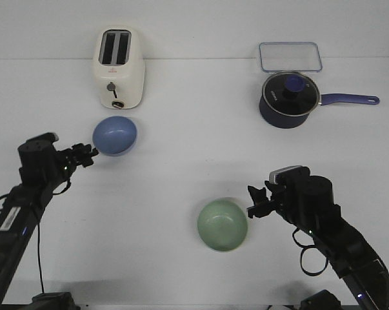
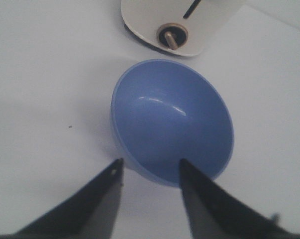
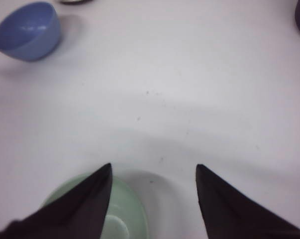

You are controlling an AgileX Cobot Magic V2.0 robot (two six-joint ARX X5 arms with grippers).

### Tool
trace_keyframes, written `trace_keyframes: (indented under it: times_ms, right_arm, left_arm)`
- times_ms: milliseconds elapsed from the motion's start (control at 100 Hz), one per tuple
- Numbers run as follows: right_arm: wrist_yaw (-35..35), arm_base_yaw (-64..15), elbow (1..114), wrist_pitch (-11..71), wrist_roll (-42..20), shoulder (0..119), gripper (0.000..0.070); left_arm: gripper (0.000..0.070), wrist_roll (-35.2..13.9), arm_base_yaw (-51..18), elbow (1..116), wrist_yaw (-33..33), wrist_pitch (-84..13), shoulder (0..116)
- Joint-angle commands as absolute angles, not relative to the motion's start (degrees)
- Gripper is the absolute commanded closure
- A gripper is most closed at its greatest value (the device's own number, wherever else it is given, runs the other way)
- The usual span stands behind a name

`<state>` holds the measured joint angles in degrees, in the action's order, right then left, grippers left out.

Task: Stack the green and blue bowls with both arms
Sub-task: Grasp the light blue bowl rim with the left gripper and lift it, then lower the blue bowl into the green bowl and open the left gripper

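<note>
I see that the green bowl's round rim [image 1: 222,225] is the same size as the blue bowl's [image 1: 115,135], so the blue bowl will hide the green bowl when I stack them.
The periwinkle blue bowl [image 1: 115,135] sits upright on the white table in front of the toaster. My left gripper [image 1: 89,155] is open at the bowl's near left rim; in the left wrist view [image 2: 150,169] its tips straddle the blue bowl's [image 2: 172,122] rim without closing. The pale green bowl [image 1: 222,225] sits upright at the front centre. My right gripper [image 1: 254,201] is open just right of and above it; in the right wrist view [image 3: 153,172] one finger lies over the green bowl [image 3: 125,219]. The blue bowl also shows there [image 3: 26,31].
A cream toaster [image 1: 119,67] stands at the back left, close behind the blue bowl. A dark navy saucepan [image 1: 289,100] with glass lid and handle pointing right sits at the back right, with a clear rectangular container [image 1: 289,56] behind it.
</note>
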<state>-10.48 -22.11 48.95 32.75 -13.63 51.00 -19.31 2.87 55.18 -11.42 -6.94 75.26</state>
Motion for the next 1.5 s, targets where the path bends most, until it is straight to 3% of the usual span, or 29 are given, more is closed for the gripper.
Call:
trace_keyframes:
  times_ms: [0,380,430,520,530,780,960,1170,1330,1490]
  right_arm:
    - [-10.52,-22.37,49.56,32.21,-12.6,51.42,0.0345]
    - [-10.5,-22.37,49.56,32.21,-12.58,51.42,0.0345]
    - [-10.5,-22.37,49.56,32.21,-12.58,51.42,0.0345]
    - [-10.5,-22.37,49.56,32.23,-12.56,51.42,0.0345]
    - [-10.5,-22.37,49.56,32.23,-12.56,51.42,0.0345]
    - [-7.4,-22.15,49.56,32.21,-11.6,51.42,0.0345]
    - [-6.04,-18.13,49.56,32.21,-9.76,51.42,0.0345]
    - [-5.98,-7.88,49.56,32.14,-6.35,51.44,0.0345]
    - [-9.02,-0.71,49.56,32.18,-6.37,51.44,0.0345]
    - [-10.61,1.04,49.56,32.18,-6.61,51.44,0.0345]
  left_arm:
    - [0.0228,-17.12,2.98,59.46,-12.1,-7.66,81.62]
    - [0.0256,-15.66,2.79,73.65,-12.08,-14.57,102.13]
    - [0.0355,-15.7,2.76,73.8,-12.05,-14.83,102.72]
    - [0.0692,-15.64,2.74,73.78,-12.1,-15.18,102.87]
    - [0.07,-15.62,2.72,73.78,-12.1,-15.18,102.85]
    - [0.0687,-15.07,1.3,73.8,-17.37,-16.88,97.69]
    - [0.0687,-10.66,-3.97,73.78,-20.51,-21.65,88.01]
    - [0.0687,-8.16,-17.12,72.73,-21.3,-29.04,80.68]
    - [0.0687,-8.45,-29.52,71.07,-21.23,-28.53,81.56]
    - [0.0687,-10.33,-39.66,71.07,-21.23,-24.45,85.91]
